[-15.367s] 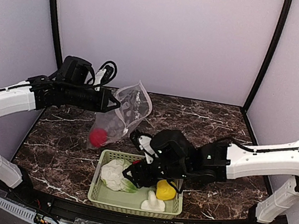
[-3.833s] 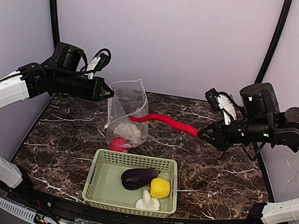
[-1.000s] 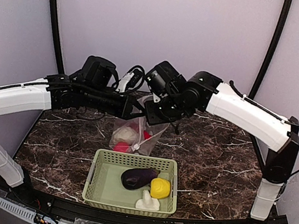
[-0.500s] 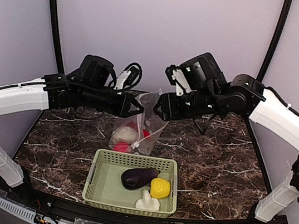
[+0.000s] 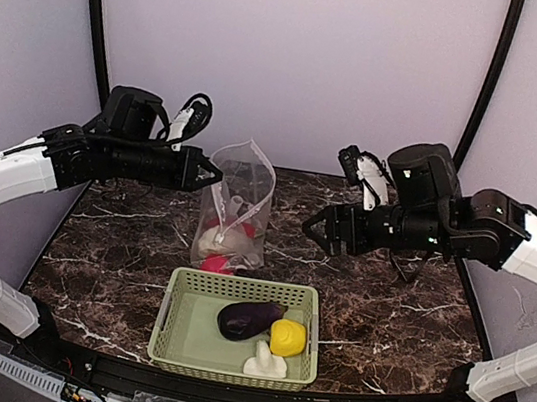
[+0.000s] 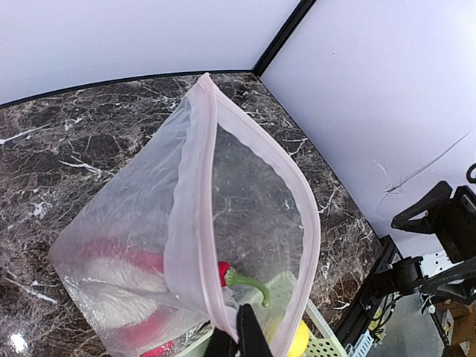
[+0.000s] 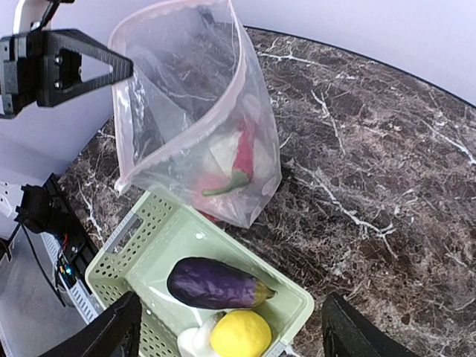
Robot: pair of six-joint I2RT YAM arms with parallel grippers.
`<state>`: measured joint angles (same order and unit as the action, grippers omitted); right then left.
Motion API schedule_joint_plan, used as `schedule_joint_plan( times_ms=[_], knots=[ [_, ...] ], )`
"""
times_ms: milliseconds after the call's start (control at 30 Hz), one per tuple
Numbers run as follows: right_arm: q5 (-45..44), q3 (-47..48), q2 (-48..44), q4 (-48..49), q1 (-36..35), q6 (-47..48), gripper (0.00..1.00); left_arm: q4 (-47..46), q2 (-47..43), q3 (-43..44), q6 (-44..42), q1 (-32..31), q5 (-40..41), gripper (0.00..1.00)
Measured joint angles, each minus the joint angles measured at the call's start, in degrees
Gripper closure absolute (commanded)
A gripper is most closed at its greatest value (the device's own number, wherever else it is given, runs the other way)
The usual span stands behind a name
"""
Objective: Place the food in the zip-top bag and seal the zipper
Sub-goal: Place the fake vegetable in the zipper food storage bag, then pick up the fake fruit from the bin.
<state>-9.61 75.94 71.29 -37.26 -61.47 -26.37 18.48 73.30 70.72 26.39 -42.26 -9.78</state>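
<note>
The robot's right gripper has its fingers spread wide and the yellow pepper's top [image 5: 288, 336] lies uncovered beside the eggplant, so the right gripper should keep lowering its fingers until they are on either side of the pepper [image 7: 240, 334].
The clear zip-top bag [image 5: 238, 207] hangs upright over the table's back left with its mouth open. My left gripper [image 5: 202, 171] is shut on its pinkish zipper [image 6: 187, 223] strip. Inside lie the red chili [image 7: 242, 159], a white cauliflower [image 5: 213, 239] and a red pepper [image 5: 218, 263]. My right gripper [image 5: 317, 227] stands open and empty to the right of the bag, apart from it. In the right wrist view its fingers [image 7: 113, 336] spread wide above the basket. A purple eggplant [image 5: 249, 318], yellow pepper [image 5: 287, 337] and white mushroom [image 5: 265, 363] lie in the basket.
The pale green perforated basket [image 5: 170, 320] sits at the table's near edge, just in front of the bag. Dark marble tabletop [image 5: 384, 309] stretches to the right. Purple walls and black corner posts [image 5: 480, 101] enclose the back.
My right gripper has drawn back from the bag's mouth to the right and opened. The chili now lies inside the bag. My left arm has pulled leftwards with the bag.
</note>
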Motion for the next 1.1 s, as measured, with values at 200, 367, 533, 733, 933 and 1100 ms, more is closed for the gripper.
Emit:
schedule_joint_plan(
  times_ms=[200,367,533,733,933,1100],
  knots=[
    [2.8,-9.2,-1.5,1.6,-1.0,-1.9,0.19,1.0,-1.7,-1.4,0.0,1.5,-0.1,0.99],
    [3.0,-13.6,0.7,0.2,-3.4,-6.9,0.2,1.0,-1.9,-2.0,0.1,1.6,-0.2,0.99],
    [2.7,-14.2,4.9,0.0,-6.8,-11.2,0.21,1.0,-1.9,-2.7,0.3,1.6,-0.3,0.99],
    [2.9,-13.7,11.9,-0.1,-9.0,-13.9,0.22,0.9,-1.9,-3.1,0.4,1.9,-0.9,0.99],
    [2.4,-10.9,16.6,-1.6,-9.7,-16.2,0.22,0.8,-1.9,-3.6,0.5,2.0,-1.0,0.99],
    [1.5,-9.6,17.9,-3.8,-10.3,-17.7,0.21,0.4,-2.3,-4.6,0.5,2.1,-1.2,0.99]
  ],
)
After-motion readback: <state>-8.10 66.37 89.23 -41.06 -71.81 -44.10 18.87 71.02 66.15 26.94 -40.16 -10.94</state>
